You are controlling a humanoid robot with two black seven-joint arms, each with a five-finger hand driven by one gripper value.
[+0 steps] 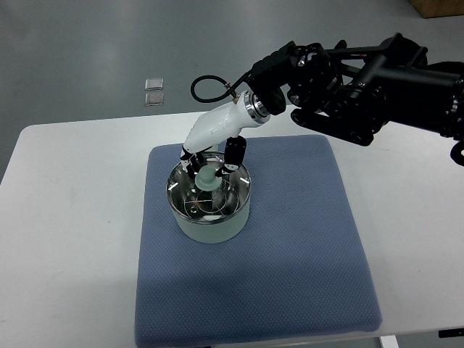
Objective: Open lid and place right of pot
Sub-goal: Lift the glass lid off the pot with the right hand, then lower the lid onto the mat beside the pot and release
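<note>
My gripper will uncover an empty pot [212,230] when it lifts the glass lid, because shiny steel and its ring marks [207,207] show through the lid.
A pale green pot [210,221] stands on the blue mat [290,254], left of its middle. Its glass lid [190,203] with a pale green knob [206,178] sits on the pot. My right hand [212,165], white with black fingers [233,152], reaches in from the upper right and hangs just over the lid. Its fingers stand on either side of the knob, closed on it. The left arm is out of view.
The mat lies on a white table [65,217]. Bare mat lies right of the pot. Two small clear packets [154,90] lie on the floor beyond the table's far edge. A black cable [206,90] loops off the wrist.
</note>
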